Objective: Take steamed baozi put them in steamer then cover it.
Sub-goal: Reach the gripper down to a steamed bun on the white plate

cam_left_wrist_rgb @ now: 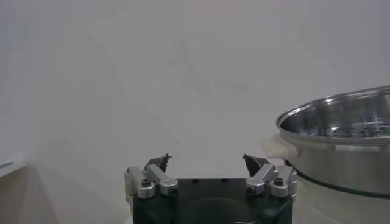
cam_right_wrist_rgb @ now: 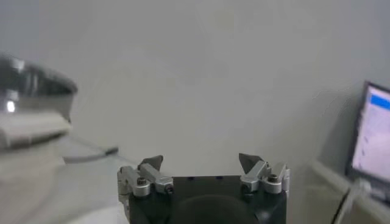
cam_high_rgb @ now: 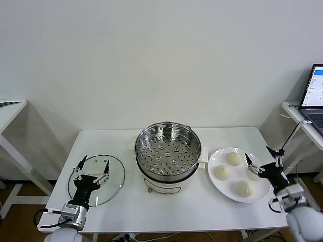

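My right gripper keeps moving toward the plate's far side [cam_high_rgb: 233, 150] with its fingers open until they are on both sides of the farthest baozi [cam_high_rgb: 234, 158], because that baozi lies clear of the other baozi.
The steamer [cam_high_rgb: 168, 151], a shiny steel pot with a perforated tray inside, stands uncovered at the table's middle. To its right, several cream-white steamed baozi [cam_high_rgb: 234, 158] lie on a flat white plate [cam_high_rgb: 227, 187]. My right gripper [cam_high_rgb: 263, 160] hangs open over the plate's right side, close to one bun, holding nothing. My left gripper [cam_high_rgb: 94, 164] is open above the clear glass lid [cam_high_rgb: 115, 174], which lies flat left of the steamer. In the left wrist view the open gripper [cam_left_wrist_rgb: 207, 159] faces past the steamer [cam_left_wrist_rgb: 347, 140]. The right wrist view shows the open gripper [cam_right_wrist_rgb: 201, 159] and the steamer [cam_right_wrist_rgb: 30, 91] beyond it.
A laptop [cam_high_rgb: 315, 96] sits on a side table at the far right, also seen as a laptop screen [cam_right_wrist_rgb: 372, 140] in the right wrist view. Another white table [cam_high_rgb: 10, 108] stands at the far left. A white wall is close behind the work table.
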You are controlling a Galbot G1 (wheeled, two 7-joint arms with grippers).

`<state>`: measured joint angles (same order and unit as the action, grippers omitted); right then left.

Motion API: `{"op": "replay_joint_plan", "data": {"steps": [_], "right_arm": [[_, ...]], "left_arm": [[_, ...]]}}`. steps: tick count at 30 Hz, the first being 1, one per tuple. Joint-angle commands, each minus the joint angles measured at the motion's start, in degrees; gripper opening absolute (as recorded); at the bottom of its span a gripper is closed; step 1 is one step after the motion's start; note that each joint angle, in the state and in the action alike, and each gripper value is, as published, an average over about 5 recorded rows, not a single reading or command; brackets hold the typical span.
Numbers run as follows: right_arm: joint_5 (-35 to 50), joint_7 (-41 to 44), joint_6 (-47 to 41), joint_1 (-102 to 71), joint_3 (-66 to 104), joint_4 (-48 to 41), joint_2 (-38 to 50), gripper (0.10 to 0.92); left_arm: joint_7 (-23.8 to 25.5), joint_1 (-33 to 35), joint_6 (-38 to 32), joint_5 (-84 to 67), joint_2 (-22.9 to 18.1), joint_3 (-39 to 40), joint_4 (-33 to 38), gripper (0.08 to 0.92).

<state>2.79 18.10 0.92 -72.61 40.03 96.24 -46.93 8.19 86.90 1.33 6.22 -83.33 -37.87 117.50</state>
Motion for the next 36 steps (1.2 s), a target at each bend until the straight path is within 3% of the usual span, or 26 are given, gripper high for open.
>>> {"op": "replay_joint_plan", "data": {"steps": [1, 8, 12, 20, 36], "right_arm": [[-12.5, 19.4, -2.4, 21.1, -19.0, -11.8, 21.3, 0.823], [-13.1, 40.5, -3.6, 46.9, -46.4, -20.6, 24.1, 0.823], [-13.7, 46.2, -4.0, 60.5, -60.0, -24.9, 21.9, 0.823], [-16.1, 49.7, -3.6, 72.9, -73.3, -34.7, 12.7, 0.823], [-21.9, 49.1, -2.2, 71.5, -72.6, -46.3, 0.0, 0.823]], "left_arm": [[-0.1, -0.2, -0.1, 0.0, 0.1, 0.5, 0.2, 0.823], [-0.2, 0.0, 0.2, 0.0, -0.2, 0.1, 1.1, 0.823], [-0.2, 0.0, 0.2, 0.0, -0.5, -0.1, 0.9, 0.823], [0.0, -0.2, 0.2, 0.0, -0.8, -0.4, -0.1, 0.823], [0.0, -0.4, 0.2, -0.1, -1.0, -1.3, -0.4, 0.823]]}}
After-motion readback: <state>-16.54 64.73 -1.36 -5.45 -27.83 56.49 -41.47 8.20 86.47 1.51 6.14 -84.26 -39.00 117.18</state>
